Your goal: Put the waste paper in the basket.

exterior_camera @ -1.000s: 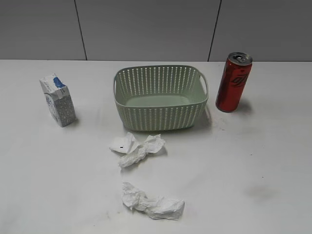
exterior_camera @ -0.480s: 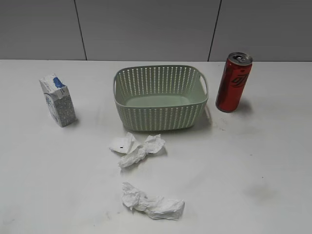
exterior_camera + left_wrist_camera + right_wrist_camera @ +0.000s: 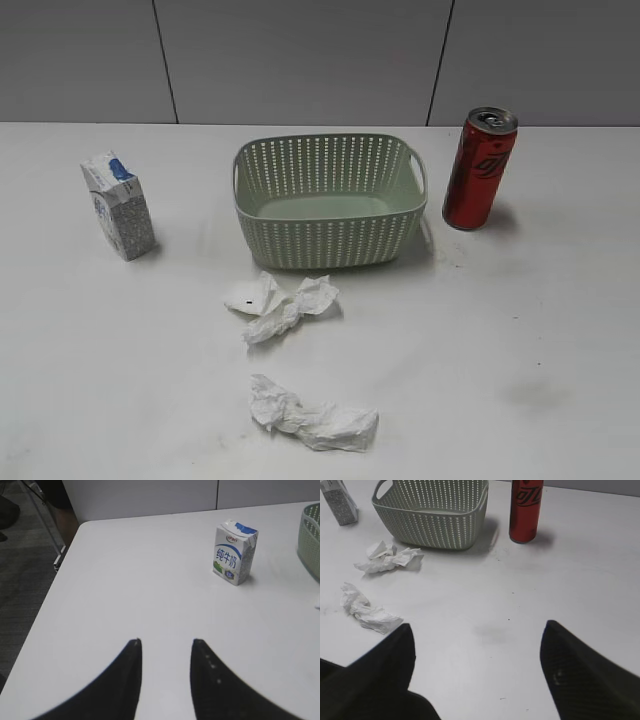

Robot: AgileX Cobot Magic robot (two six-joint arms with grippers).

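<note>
The near wad [image 3: 318, 419] will stay bunched up instead of opening out when the robot lifts it, since it is creased tight along its narrow middle [image 3: 297, 416].
Two crumpled white paper wads lie on the white table in front of the basket. The far wad [image 3: 281, 305] has a tiny dark speck and also shows in the right wrist view [image 3: 387, 560]. The near wad [image 3: 312, 420] also shows there [image 3: 367, 611]. The sage-green slotted basket [image 3: 328, 243] stands upright behind them and looks empty; it shows in the right wrist view [image 3: 437, 527] and at the left wrist view's edge [image 3: 311, 535]. My left gripper [image 3: 164, 642] is open and empty over bare table. My right gripper [image 3: 477, 630] is open wide and empty, right of the near wad. Neither gripper shows in the exterior view.
A white-and-blue milk carton [image 3: 118, 206] stands left of the basket, also in the left wrist view [image 3: 234, 552]. A red drink can [image 3: 480, 168] stands right of the basket, also in the right wrist view [image 3: 525, 510]. The table's left edge [image 3: 60, 570] drops to dark floor.
</note>
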